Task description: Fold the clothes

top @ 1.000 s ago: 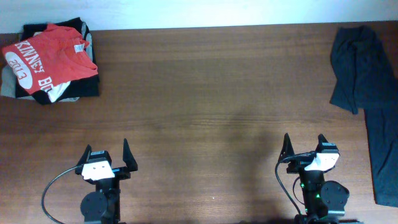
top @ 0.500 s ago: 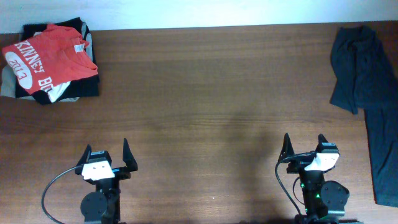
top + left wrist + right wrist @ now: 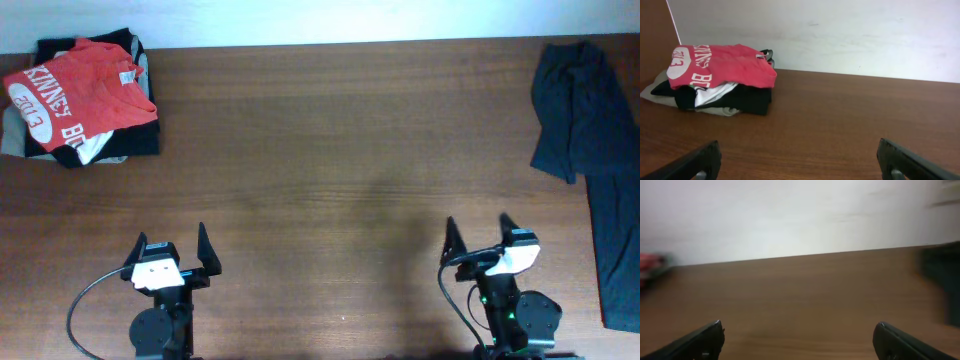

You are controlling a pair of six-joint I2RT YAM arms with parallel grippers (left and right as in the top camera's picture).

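Observation:
My right gripper should pull the black clothes (image 3: 580, 112) to the clear middle (image 3: 320, 155) before folding, because they lie crumpled at the table's edge, far from my left gripper.
The black clothes (image 3: 583, 105) lie crumpled at the table's far right edge, with a dark strip running down towards the front (image 3: 612, 250). No white letters show on them. They appear as a dark blur at the right of the right wrist view (image 3: 940, 277). My left gripper (image 3: 172, 243) is open and empty near the front left; its view shows both fingers wide apart (image 3: 800, 161). My right gripper (image 3: 475, 232) is open and empty near the front right (image 3: 799, 341), well short of the clothes.
A stack of folded clothes with a red T-shirt with white lettering (image 3: 80, 90) on top sits at the back left corner. It also shows in the left wrist view (image 3: 722, 65). The brown wooden table (image 3: 340, 150) ends at a white wall behind.
My right gripper has shifted slightly to the left, and its view is blurred by motion. The left arm and the clothes have not moved.

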